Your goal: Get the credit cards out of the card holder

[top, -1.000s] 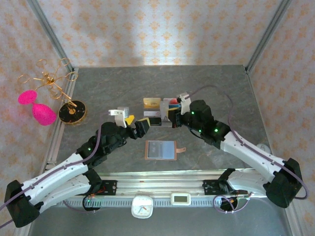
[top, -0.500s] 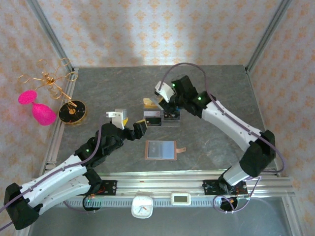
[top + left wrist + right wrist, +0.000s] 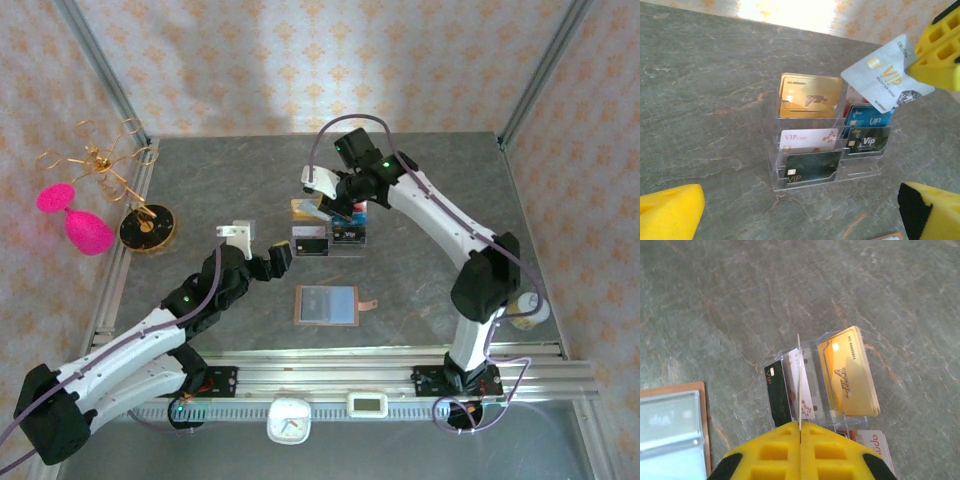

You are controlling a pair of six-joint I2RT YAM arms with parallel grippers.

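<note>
The front slot before the black card (image 3: pixel 859 168) is empty, so the robot's right gripper carries on bringing the grey-white card there until that card's free edge is in the slot (image 3: pixel 348 250).
The card holder (image 3: pixel 328 305), a pinkish-tan wallet, lies open and flat near the table's front middle, its snap tab (image 3: pixel 368 306) pointing right; its corner also shows in the right wrist view (image 3: pixel 670 425). My right gripper (image 3: pixel 330 208) hangs over a clear acrylic stand (image 3: pixel 328 232), shut on a grey-white VIP credit card (image 3: pixel 887 75), seen edge-on between its pads (image 3: pixel 799 385). My left gripper (image 3: pixel 268 252) stands open just left of the stand, nothing between its yellow fingers (image 3: pixel 670 212). Gold (image 3: pixel 807 96), white (image 3: pixel 807 140), dark green (image 3: pixel 812 167), blue (image 3: pixel 867 115) and black (image 3: pixel 865 140) cards sit in the stand.
A gold wire ornament (image 3: pixel 100 165) on a black disc (image 3: pixel 147 227) with pink pieces (image 3: pixel 80 220) stands at the left edge. A white round object (image 3: pixel 530 308) lies at the right edge. A metal rail with a small clock (image 3: pixel 292 420) runs along the front.
My right arm has lowered slightly and swung back and left, now reaching over the stand from behind with the card still gripped. My left gripper has drawn back slightly from the stand.
</note>
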